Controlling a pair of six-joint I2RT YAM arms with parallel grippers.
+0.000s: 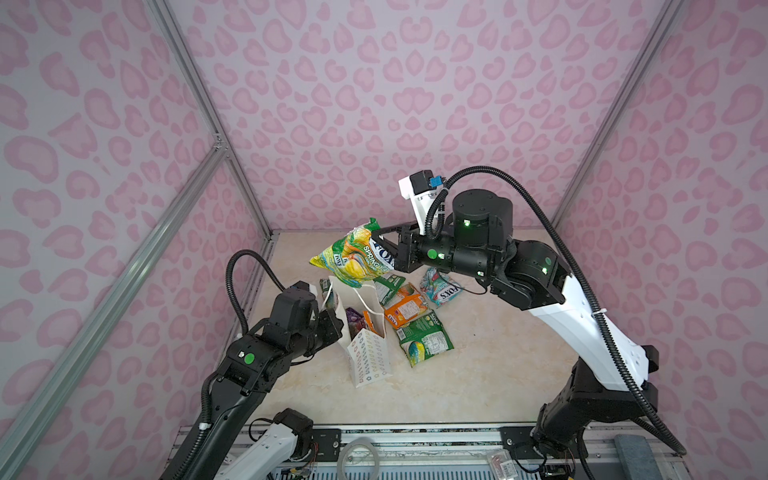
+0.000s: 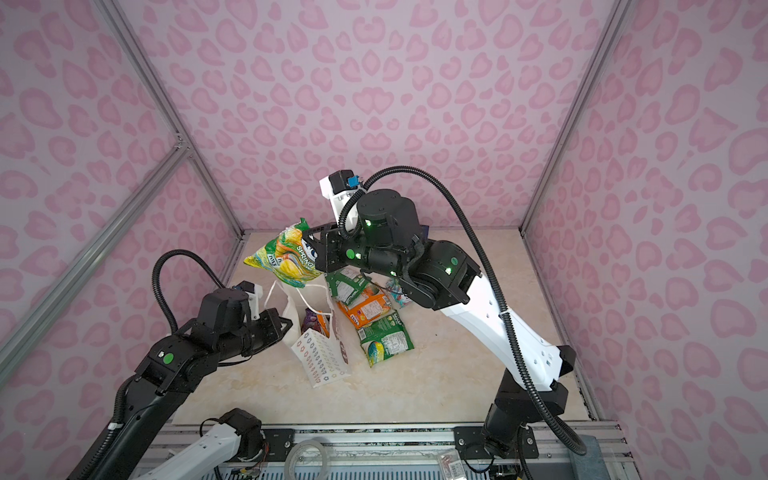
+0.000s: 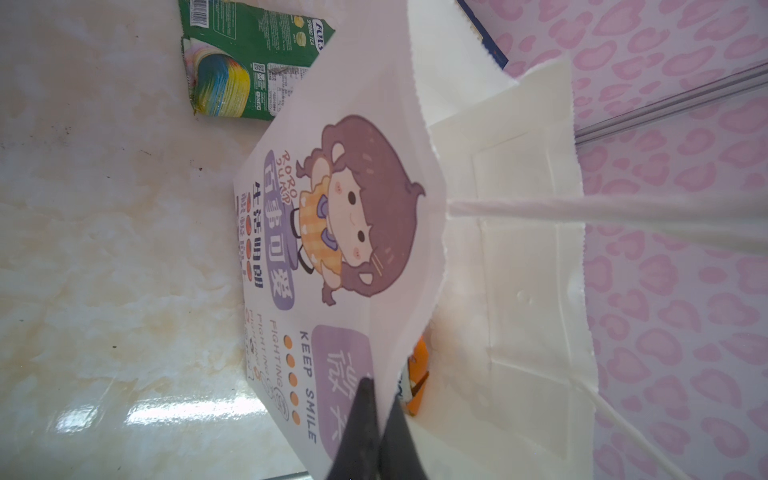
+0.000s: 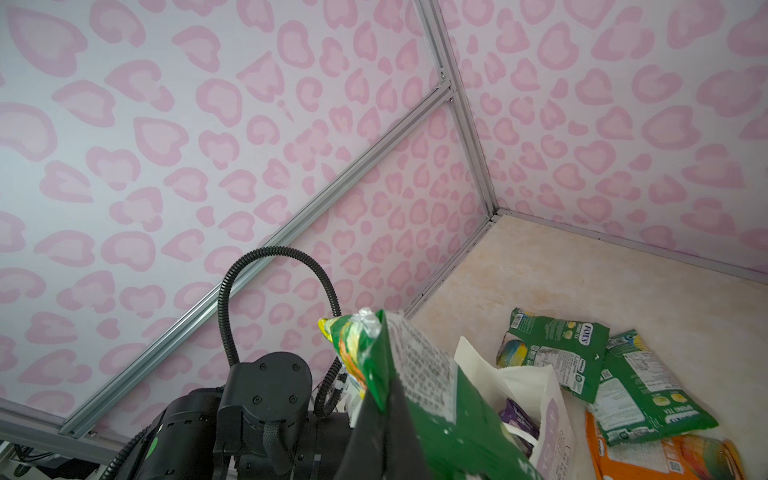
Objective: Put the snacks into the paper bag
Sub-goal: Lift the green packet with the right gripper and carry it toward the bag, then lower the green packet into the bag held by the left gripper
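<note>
The green-yellow FOX'S pouch (image 1: 352, 254) sticks out nearly level high above the paper bag, so the robot's right gripper should tilt the pouch down and lower it into the bag's opening (image 1: 360, 313).
The white paper bag (image 1: 368, 353) (image 2: 320, 357) stands open on the table, cartoon figure on one side (image 3: 357, 99). My left gripper (image 1: 332, 318) (image 2: 286, 322) (image 3: 382, 392) is shut on its rim, one finger inside and one outside. A purple pouch (image 1: 354, 318) (image 4: 517, 419) and an orange one (image 1: 370, 322) sit inside. My right gripper (image 1: 380, 239) (image 2: 309, 239) (image 4: 384, 399) is shut on the edge of a green-yellow FOX'S pouch (image 1: 357, 257) (image 2: 286, 259) (image 4: 415, 374), which hangs above the bag's mouth.
To the right of the bag lie a green pouch (image 1: 424, 343), an orange pouch (image 1: 405, 309), another green one (image 1: 388, 286) and a teal one (image 1: 440, 286). A dark blue card (image 3: 486, 37) lies at the back of the table, mostly hidden by my right arm. Pink walls close off the left, back and right.
</note>
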